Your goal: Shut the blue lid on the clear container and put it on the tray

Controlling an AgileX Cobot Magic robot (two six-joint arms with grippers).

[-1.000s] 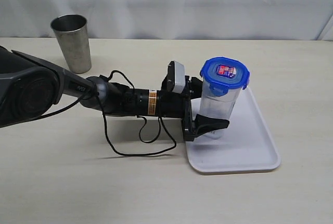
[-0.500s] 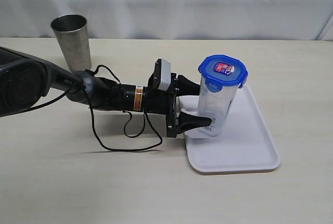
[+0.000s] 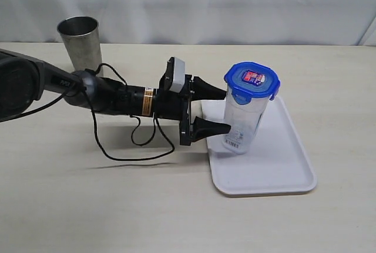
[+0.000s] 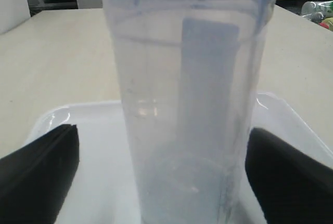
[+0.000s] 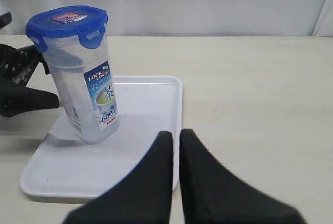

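Note:
The clear container (image 3: 243, 121) is standing on the white tray with the blue lid (image 3: 252, 79) in place. My left gripper should keep moving back until its fingers are clear of the container.
The clear container (image 3: 244, 121) stands on the white tray (image 3: 282, 171) near its left end, with the blue lid (image 3: 252, 80) seated on top. My left gripper (image 3: 225, 112) is open, level with the container's lower half, one fingertip on each side of its left face. In the left wrist view the container (image 4: 192, 104) fills the middle, and the black fingers (image 4: 41, 172) stand clear of it on both sides over the tray (image 4: 93, 130). My right gripper (image 5: 176, 138) is shut and empty, hanging short of the tray, apart from the container (image 5: 83, 89) and lid (image 5: 67, 21).
A grey metal cup (image 3: 81, 47) stands at the back left of the table. A black cable (image 3: 126, 147) hangs in a loop from the left arm, above the table. A white curtain closes off the back.
The left arm has drawn back to the left, so its open fingers no longer reach round the container, only to its left side. The container stays on the tray.

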